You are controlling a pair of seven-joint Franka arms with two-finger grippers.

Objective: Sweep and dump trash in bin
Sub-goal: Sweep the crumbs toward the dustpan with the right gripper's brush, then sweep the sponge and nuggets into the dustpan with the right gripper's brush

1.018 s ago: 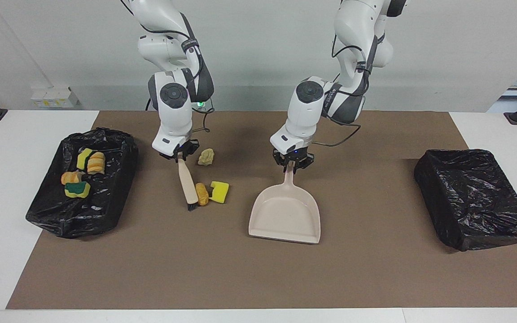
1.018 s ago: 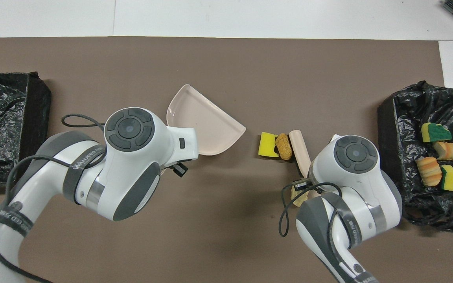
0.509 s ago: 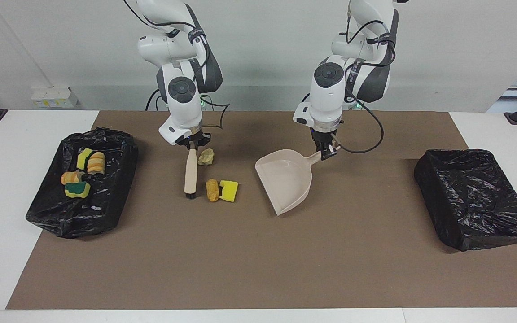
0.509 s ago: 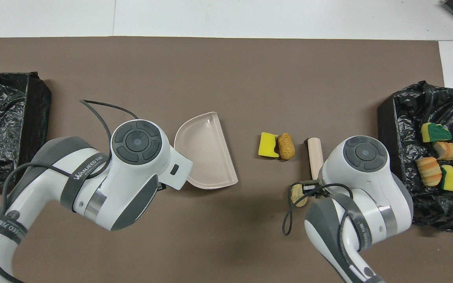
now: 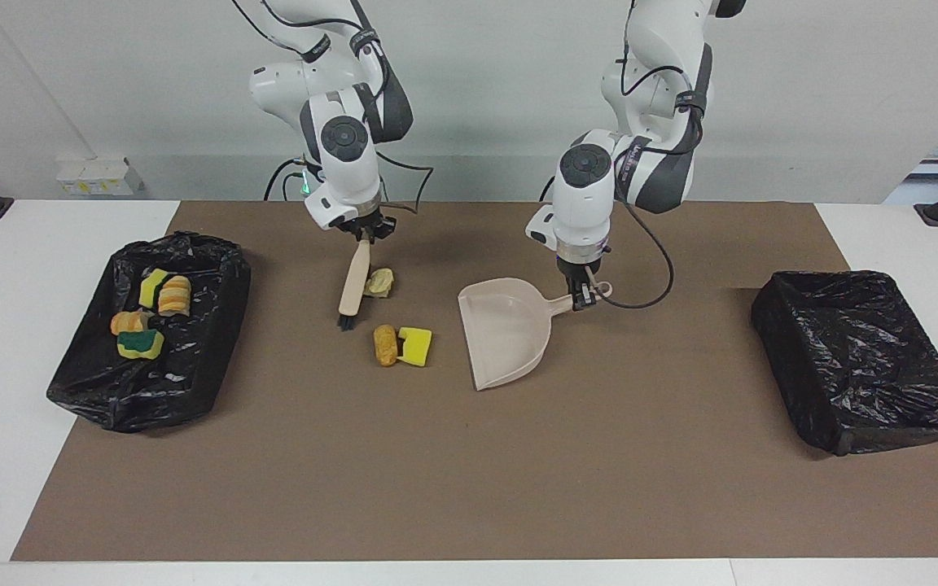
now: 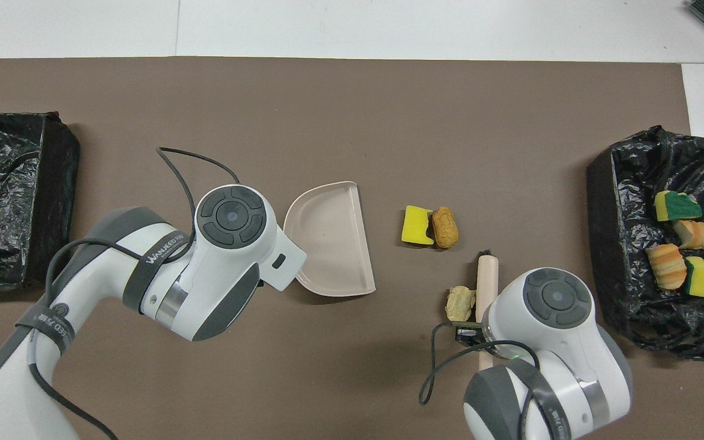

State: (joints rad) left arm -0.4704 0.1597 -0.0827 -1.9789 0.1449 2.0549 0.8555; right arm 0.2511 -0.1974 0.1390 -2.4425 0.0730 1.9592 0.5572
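The dustpan's opening (image 6: 364, 238) points at the loose trash (image 6: 431, 227) with a small gap between them. My left gripper should keep the dustpan still while my right gripper sweeps the trash into it.
My right gripper (image 5: 363, 236) is shut on the handle of a beige brush (image 5: 352, 285), which slants down with its dark bristles at the mat. A pale lump (image 5: 379, 282) lies right beside the brush (image 6: 486, 278). A golden-brown bread lump (image 5: 386, 344) and a yellow sponge chunk (image 5: 414, 345) lie together on the mat, farther from the robots than the bristles. My left gripper (image 5: 582, 295) is shut on the handle of the beige dustpan (image 5: 510, 330). The dustpan's mouth faces the sponge (image 6: 416, 225) with a small gap. Both grippers are hidden under the arms in the overhead view.
A black bag-lined bin (image 5: 192, 358) at the right arm's end holds several trash pieces (image 5: 143, 313). A second black-lined bin (image 5: 860, 358) stands at the left arm's end. A brown mat (image 5: 469, 488) covers the table's middle.
My right gripper drew the brush back toward the robots, off the bread lump, to beside the pale lump. My left gripper turned the dustpan's mouth toward the sponge and brought it closer.
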